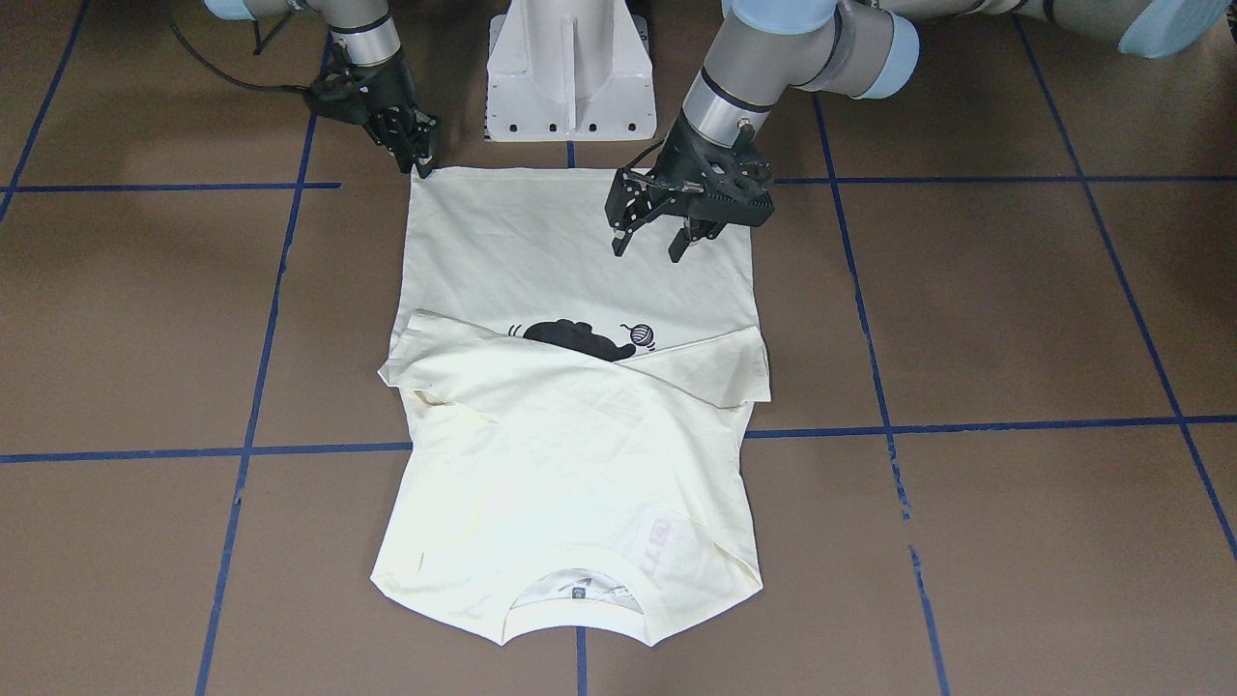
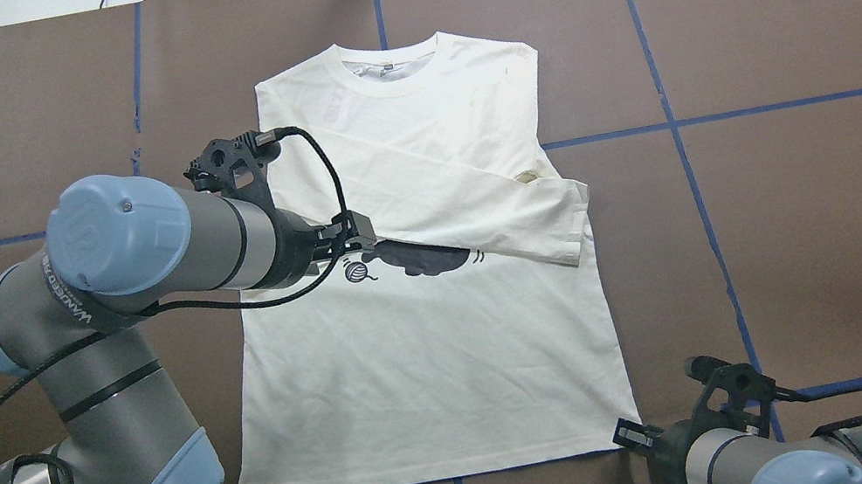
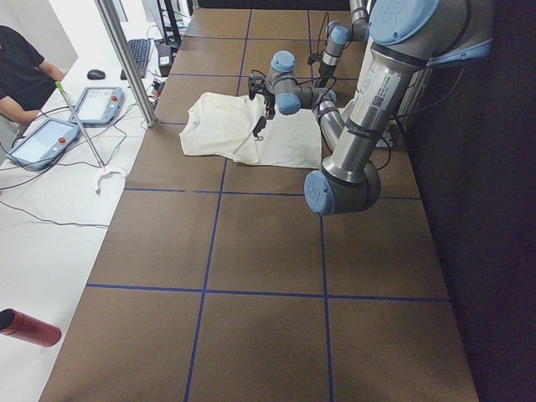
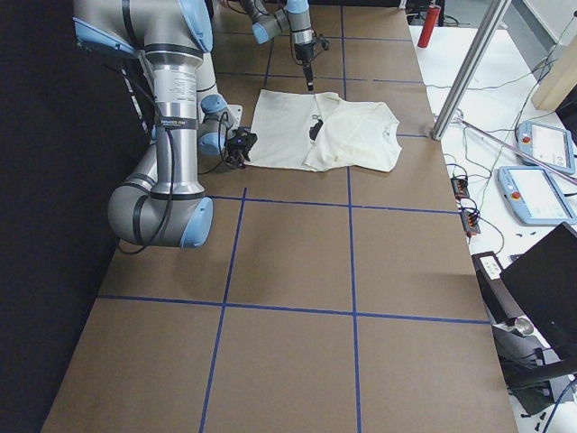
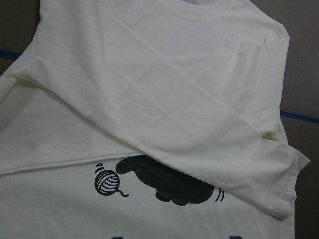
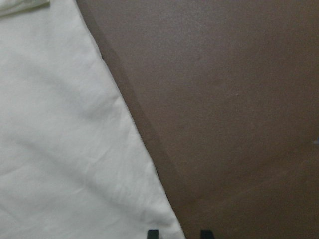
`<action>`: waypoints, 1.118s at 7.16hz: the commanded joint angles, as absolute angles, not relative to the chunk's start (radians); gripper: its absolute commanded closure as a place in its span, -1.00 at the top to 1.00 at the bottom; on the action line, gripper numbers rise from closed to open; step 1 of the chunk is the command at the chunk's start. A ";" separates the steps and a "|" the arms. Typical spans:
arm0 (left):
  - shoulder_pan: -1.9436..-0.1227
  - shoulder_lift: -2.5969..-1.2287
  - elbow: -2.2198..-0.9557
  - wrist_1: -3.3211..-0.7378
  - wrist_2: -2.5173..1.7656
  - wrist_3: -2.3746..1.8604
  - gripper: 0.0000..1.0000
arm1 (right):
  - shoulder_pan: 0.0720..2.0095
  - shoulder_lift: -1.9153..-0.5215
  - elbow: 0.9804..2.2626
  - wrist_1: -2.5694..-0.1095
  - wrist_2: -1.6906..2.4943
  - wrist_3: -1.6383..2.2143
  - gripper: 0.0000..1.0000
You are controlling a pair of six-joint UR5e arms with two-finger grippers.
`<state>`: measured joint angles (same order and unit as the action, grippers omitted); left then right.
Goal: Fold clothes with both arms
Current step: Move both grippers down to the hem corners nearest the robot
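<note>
My gripper will fold the shirt's hem toward the shirt's collar, and one sleeve corner [image 1: 385,372] will still show, because it sticks out past the shirt's side edge [image 1: 402,391].
The cream long-sleeved shirt [image 1: 570,454] lies flat and face up on the brown table, collar away from the robot. Both sleeves are crossed over the chest and half cover the black cat print [image 2: 421,260]. My left gripper [image 1: 649,249] hovers open over the middle of the shirt, near the print, holding nothing. In the overhead view its fingers are hidden under the wrist. My right gripper [image 1: 417,166] sits at the shirt's hem corner. In the right wrist view its fingertips [image 6: 153,233] show a narrow gap, with the cloth corner [image 6: 164,219] just ahead of it.
The white pedestal base [image 1: 570,72] stands just behind the hem. Blue tape lines [image 1: 580,430] grid the table. A side bench in the left view holds teach pendants [image 3: 42,138], with a person [image 3: 21,75] and a metal post [image 3: 126,59] there. Bare table surrounds the shirt.
</note>
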<state>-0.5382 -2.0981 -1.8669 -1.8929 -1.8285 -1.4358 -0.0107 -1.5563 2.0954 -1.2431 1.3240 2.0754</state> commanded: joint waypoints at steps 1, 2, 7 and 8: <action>-0.537 -2.095 -1.865 -1.893 -1.829 -1.436 0.54 | -0.014 -1.555 2.095 -1.243 1.324 2.075 -0.42; -0.538 -2.095 -1.867 -1.893 -1.829 -1.436 0.54 | -0.017 -1.555 2.095 -1.243 1.324 2.075 -0.58; -0.510 -2.002 -1.900 -1.887 -1.763 -1.552 0.60 | -0.011 -1.595 2.166 -1.243 1.334 2.066 -1.00; -0.430 -1.947 -1.954 -1.885 -1.694 -1.609 0.60 | -0.011 -1.639 2.198 -1.241 1.344 2.063 -1.00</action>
<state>-0.4998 -1.9999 -1.9059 -1.8869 -1.7663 -1.5330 -0.0121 -1.5934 2.1575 -1.2422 1.3299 2.0670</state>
